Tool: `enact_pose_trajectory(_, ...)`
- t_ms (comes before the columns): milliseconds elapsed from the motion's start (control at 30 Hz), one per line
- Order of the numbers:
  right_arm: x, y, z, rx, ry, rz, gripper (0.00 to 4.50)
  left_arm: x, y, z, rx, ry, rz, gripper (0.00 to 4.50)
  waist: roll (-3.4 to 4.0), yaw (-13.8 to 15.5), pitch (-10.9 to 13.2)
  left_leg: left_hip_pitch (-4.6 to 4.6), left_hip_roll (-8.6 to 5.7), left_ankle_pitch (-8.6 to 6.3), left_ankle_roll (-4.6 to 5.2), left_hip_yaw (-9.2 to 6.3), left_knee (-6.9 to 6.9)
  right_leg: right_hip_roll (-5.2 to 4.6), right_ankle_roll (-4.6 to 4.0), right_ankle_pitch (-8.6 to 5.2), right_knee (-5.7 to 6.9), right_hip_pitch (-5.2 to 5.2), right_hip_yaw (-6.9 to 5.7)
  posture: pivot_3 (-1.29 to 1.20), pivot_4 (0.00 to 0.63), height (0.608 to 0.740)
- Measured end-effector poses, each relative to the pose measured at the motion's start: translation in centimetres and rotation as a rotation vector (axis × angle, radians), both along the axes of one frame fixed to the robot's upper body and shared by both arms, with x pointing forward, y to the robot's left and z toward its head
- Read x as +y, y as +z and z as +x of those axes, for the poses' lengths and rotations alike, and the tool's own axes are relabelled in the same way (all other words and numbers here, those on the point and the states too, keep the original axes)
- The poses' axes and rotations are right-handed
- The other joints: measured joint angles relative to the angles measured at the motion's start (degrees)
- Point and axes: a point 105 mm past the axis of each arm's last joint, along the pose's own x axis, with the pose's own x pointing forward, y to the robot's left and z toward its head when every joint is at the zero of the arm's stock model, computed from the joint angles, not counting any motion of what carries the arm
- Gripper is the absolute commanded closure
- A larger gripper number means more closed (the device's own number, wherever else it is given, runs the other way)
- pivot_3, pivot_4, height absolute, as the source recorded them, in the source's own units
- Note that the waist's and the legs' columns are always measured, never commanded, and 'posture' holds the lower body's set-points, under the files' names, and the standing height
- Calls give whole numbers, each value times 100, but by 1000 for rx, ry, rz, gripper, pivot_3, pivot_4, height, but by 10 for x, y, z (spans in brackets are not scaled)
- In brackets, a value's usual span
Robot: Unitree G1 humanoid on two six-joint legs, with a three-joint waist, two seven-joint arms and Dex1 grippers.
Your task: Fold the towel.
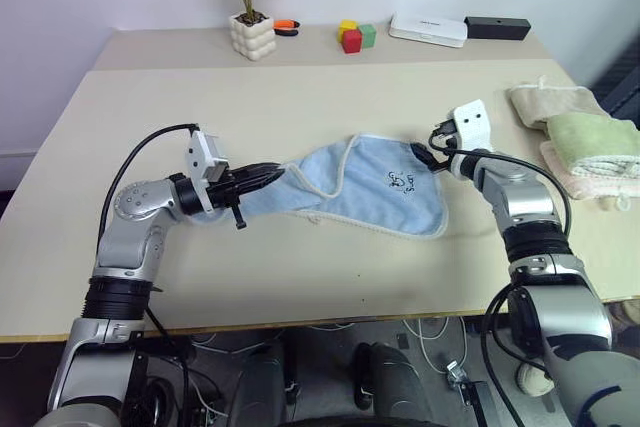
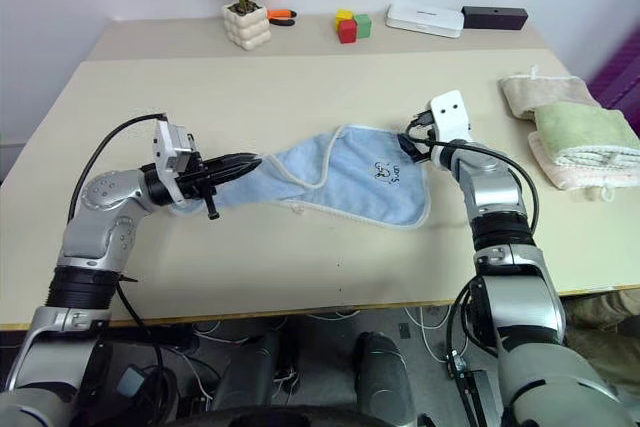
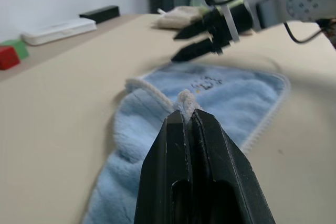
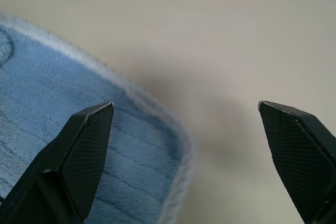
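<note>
I expect the towel's end to fold over and lie flat when I bring it inward, because the towel's white hem already flops over in the middle.
The light blue towel lies bunched and partly spread on the middle of the table, its dark embroidered mark facing up near the right end. My left gripper is shut on the towel's left corner and holds it slightly off the table, with the white hem pinched between the black fingertips. My right gripper is open at the towel's far right corner. One finger is over the blue cloth and the other over bare table.
A folded green towel and beige towels sit at the table's right edge. Along the back stand a potted plant, coloured blocks, a white box and a black box.
</note>
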Motion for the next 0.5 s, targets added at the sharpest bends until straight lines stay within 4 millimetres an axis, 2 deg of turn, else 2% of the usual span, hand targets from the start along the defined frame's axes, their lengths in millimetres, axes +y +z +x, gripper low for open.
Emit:
enact_pose_trajectory(67,4,-7,1,38,9,21,0,1,0,1,-2,12,-3,4413,1,-1,1,0,0,0,0,1,0,0,0,0,0,0,0,0,150,740)
enact_pose_trajectory(167,4,-13,4,87,-7,34,880,2,-3,-1,2,24,-2,4500,2,-11,1,0,0,0,0,3,0,0,0,0,2,-2,3,0,150,740)
enact_pose_trajectory(200,4,-13,6,98,-11,39,1268,3,-4,-2,5,27,-1,4500,2,-12,1,0,0,0,0,3,-1,0,0,0,2,-3,3,0,150,740)
enact_pose_trajectory(400,9,-12,10,142,-24,64,4415,2,-1,-2,-9,41,0,4500,1,8,1,0,0,0,0,3,0,-1,0,0,3,-2,3,0,150,740)
enact_pose_trajectory(500,9,-12,11,139,-21,65,4464,3,-1,-1,-10,50,1,4500,2,7,1,0,0,0,0,3,0,-1,0,0,3,-2,3,0,150,740)
